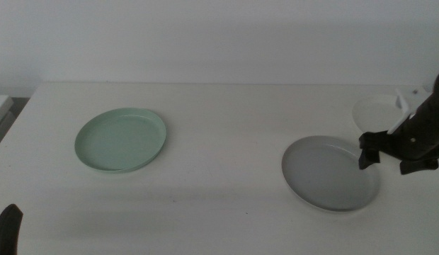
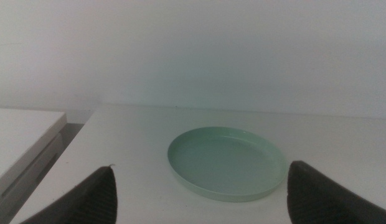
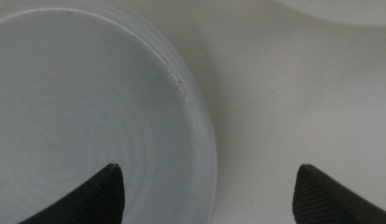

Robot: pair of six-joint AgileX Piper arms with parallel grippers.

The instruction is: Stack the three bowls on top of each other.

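The grey plate's rim (image 1: 338, 210) is low and round, so the white plate (image 1: 376, 112) should sit level and almost hide the grey plate when I lower it.
The mint green bowl (image 1: 121, 139) lies on the table's left; it also shows in the left wrist view (image 2: 227, 163). The grey bowl (image 1: 329, 173) lies at the right front. The white bowl (image 1: 375, 112) lies just behind it, partly hidden by the right arm. My right gripper (image 1: 394, 159) is open at the grey bowl's right edge. In the right wrist view the right gripper (image 3: 210, 171) has one jaw over the grey bowl (image 3: 75, 124) and one outside its rim. The white bowl's edge (image 3: 342, 7) shows beyond. My left gripper (image 1: 7, 227) waits open at the front left corner, and the left wrist view shows it (image 2: 202, 186) facing the green bowl from a distance.
The white table (image 1: 226, 120) runs back to a white wall. A lower white surface (image 2: 25, 134) stands beside the table's left edge.
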